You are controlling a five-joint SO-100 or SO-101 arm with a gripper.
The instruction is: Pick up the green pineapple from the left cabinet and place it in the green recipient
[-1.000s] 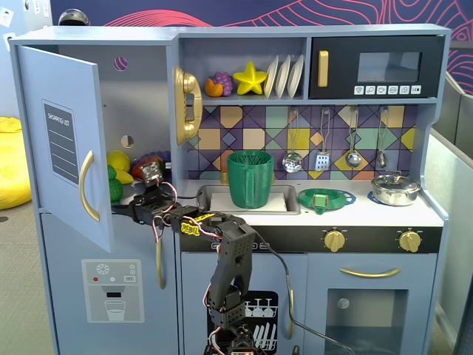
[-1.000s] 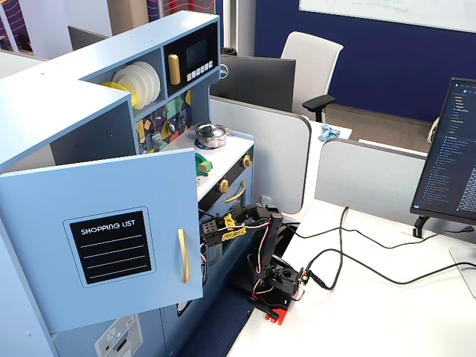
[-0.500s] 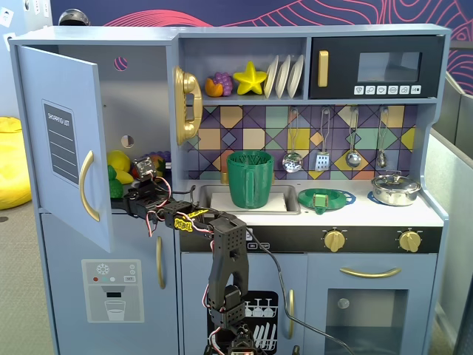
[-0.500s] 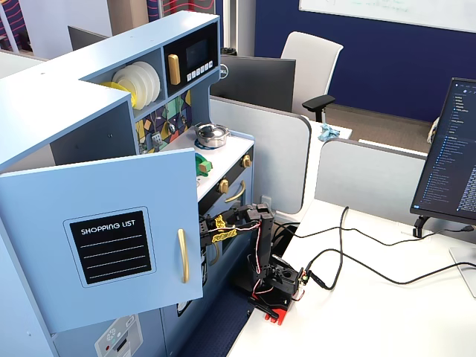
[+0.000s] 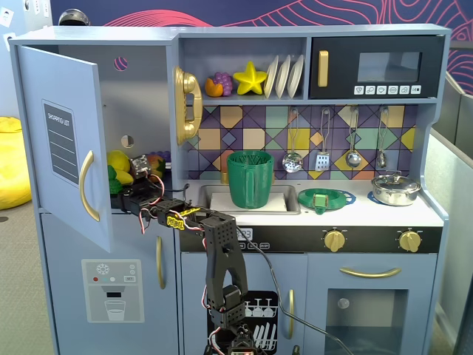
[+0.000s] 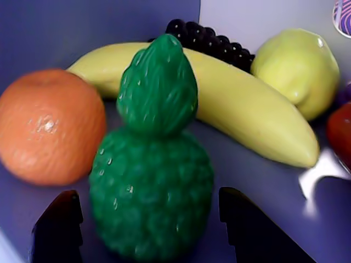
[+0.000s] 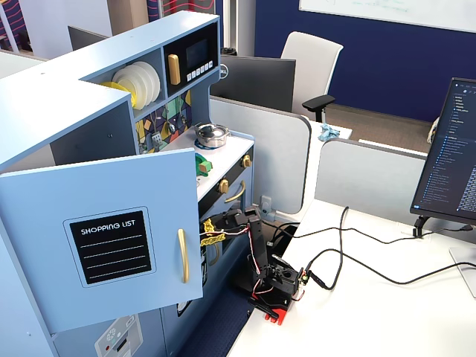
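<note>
The green pineapple (image 5: pixel 114 180) is standing in front of the yellow banana (image 5: pixel 125 177). The pineapple will come free when I lift it, and the banana will stay lying there.
The green pineapple (image 6: pixel 156 181) stands upright on the floor of the open left cabinet (image 5: pixel 137 96), leafy top up. In the wrist view my gripper (image 6: pixel 148 193) is open, one dark fingertip (image 6: pixel 60 219) to its left and the other to its right, both with a small gap to it. In a fixed view the arm reaches into the cabinet, with the gripper (image 5: pixel 126 196) at the fruit pile and the pineapple (image 5: pixel 112 180) just showing beside the door. The green recipient (image 5: pixel 251 179) stands in the sink, to the right of the cabinet. In the other fixed view the open door (image 7: pixel 111 245) hides the gripper.
An orange (image 6: pixel 49 123) lies close left of the pineapple. A banana (image 6: pixel 247 109), dark grapes (image 6: pixel 208 38) and a lemon (image 6: pixel 299 68) lie behind it, and a red fruit (image 6: pixel 341 131) at the right edge. A flat green lid with a raised handle (image 5: pixel 325 198) and a pot (image 5: pixel 395 190) sit on the counter.
</note>
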